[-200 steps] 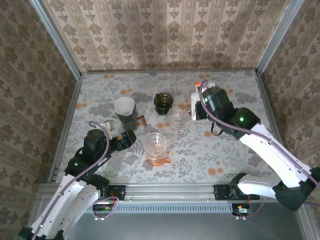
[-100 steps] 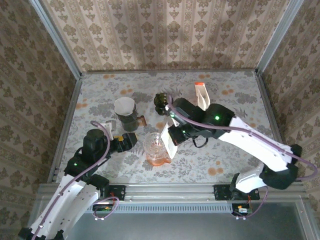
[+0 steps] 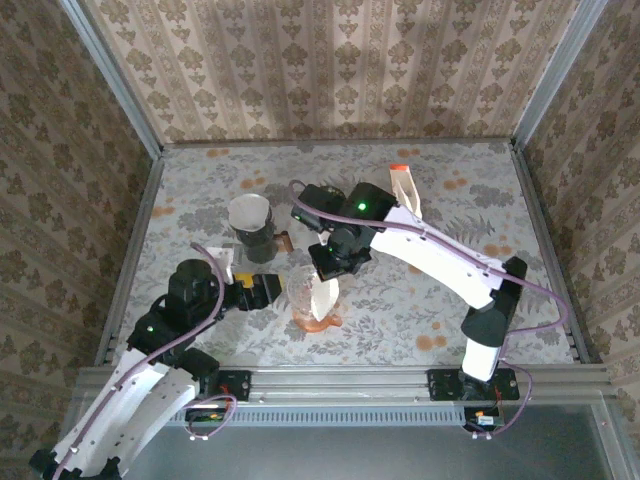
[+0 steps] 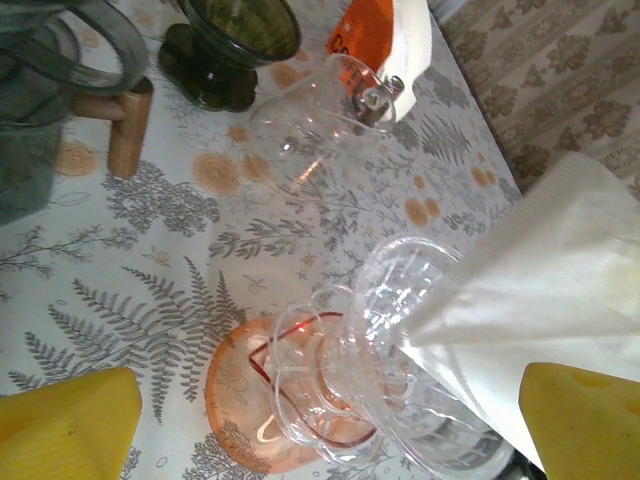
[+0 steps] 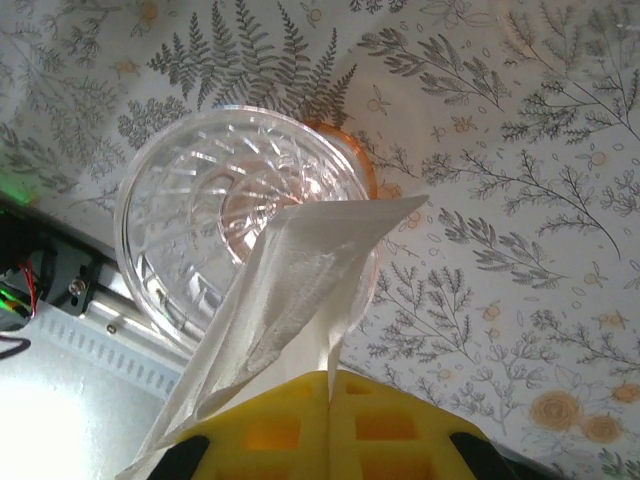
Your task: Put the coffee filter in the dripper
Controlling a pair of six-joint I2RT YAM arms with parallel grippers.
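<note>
My left gripper is open and the coffee filter lies at a slant across the dripper's rim (image 5: 367, 226), so I should bring the filter's side (image 4: 470, 325) to my left gripper before my right gripper changes its hold.
The clear glass dripper (image 3: 310, 292) stands upright on its orange base at the table's near middle. My right gripper (image 3: 328, 278) hangs over it, shut on the white paper coffee filter (image 3: 323, 296). In the right wrist view the filter (image 5: 290, 290) hangs from the shut yellow fingers (image 5: 270, 430) across the right rim of the dripper (image 5: 210, 190). Whether its tip touches the glass I cannot tell. My left gripper (image 3: 262, 290) stands open just left of the dripper, with the dripper (image 4: 400, 390) and the filter (image 4: 540, 290) beyond its yellow fingertips (image 4: 60, 430).
A dark carafe (image 3: 252, 228) with a wooden handle and a white filter in it stands at the back left. Behind the dripper are a dark green cup (image 4: 235, 40) and a clear glass (image 4: 315, 130) on its side. An orange-and-white filter packet (image 3: 405, 188) lies at the back.
My right arm has swung from the back right to the dripper, bringing the filter over its rim. The left gripper has edged right towards the dripper and stayed open.
</note>
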